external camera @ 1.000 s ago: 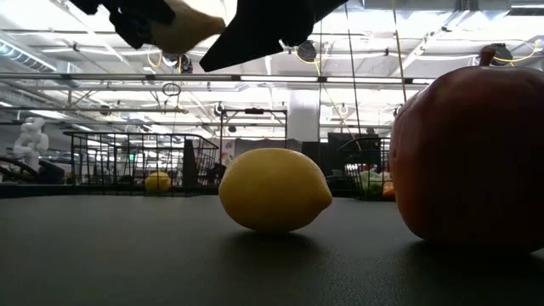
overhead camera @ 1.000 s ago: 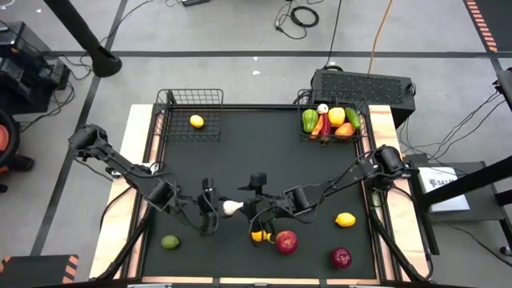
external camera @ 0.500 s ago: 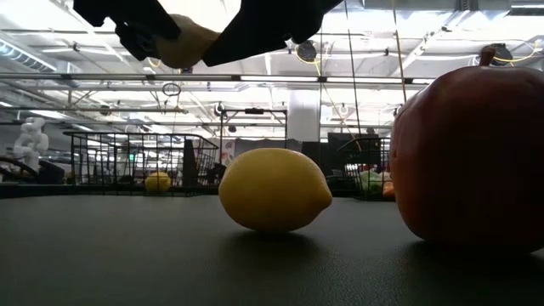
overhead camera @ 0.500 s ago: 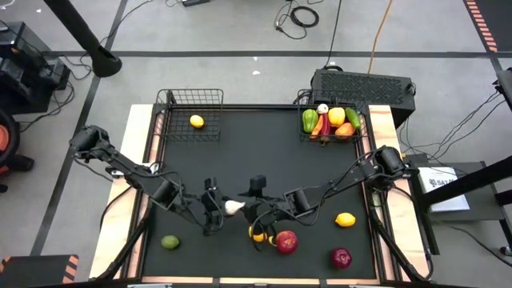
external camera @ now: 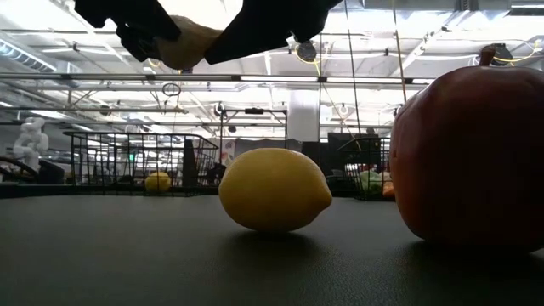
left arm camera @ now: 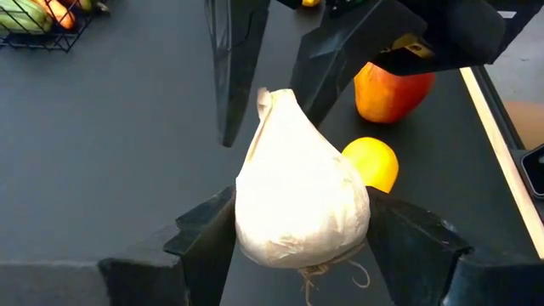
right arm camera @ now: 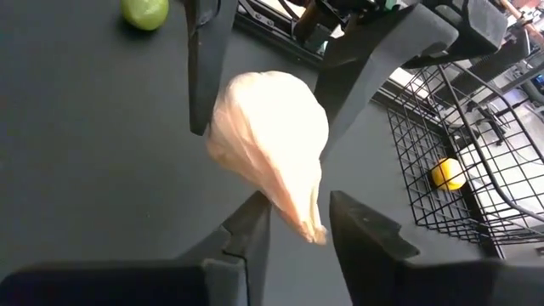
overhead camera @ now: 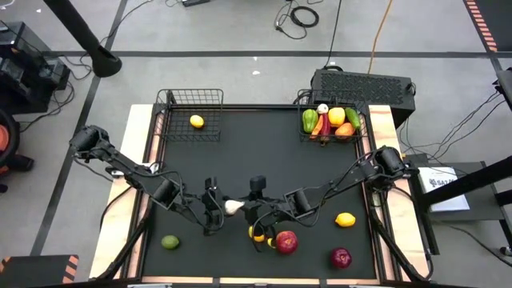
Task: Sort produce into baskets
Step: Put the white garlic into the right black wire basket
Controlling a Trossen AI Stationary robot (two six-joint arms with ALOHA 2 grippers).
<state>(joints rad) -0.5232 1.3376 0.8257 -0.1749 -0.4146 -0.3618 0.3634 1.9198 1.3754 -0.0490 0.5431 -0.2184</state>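
Note:
Next, I take the garlic's pointed tip [right arm camera: 313,226] with my right gripper, because my left gripper holds the garlic's bulb but the vegetable basket [overhead camera: 330,122] is on my right gripper's side.
My left gripper [overhead camera: 224,209] is shut on a white garlic [overhead camera: 233,207] above the table's middle front. The garlic also shows in the left wrist view [left arm camera: 297,195] and at the top of the low view [external camera: 187,42]. My right gripper [overhead camera: 245,210] faces it from the right, open. Its two fingers stand on either side of the garlic's pointed tip [right arm camera: 308,223]; I cannot tell whether they touch it. A lemon [overhead camera: 258,234] and a red apple [overhead camera: 286,242] lie on the table just below. My left gripper pinches the garlic's round bulb [left arm camera: 255,212] between its two fingers. The fingers come level from the table's left. The garlic is lifted clear of the table, lying level with its pointed tip [left arm camera: 274,100] toward my right gripper.
The left wire basket [overhead camera: 192,104] at the far left holds one lemon. The right wire basket [overhead camera: 358,126] holds several vegetables, with a black perforated box [overhead camera: 364,84] behind it. A lime [overhead camera: 170,242], a second lemon [overhead camera: 345,219] and a second apple [overhead camera: 341,258] lie near the front.
My left gripper has moved a little toward my right gripper with the garlic, which has sunk slightly in the low view and stays clear of the table.

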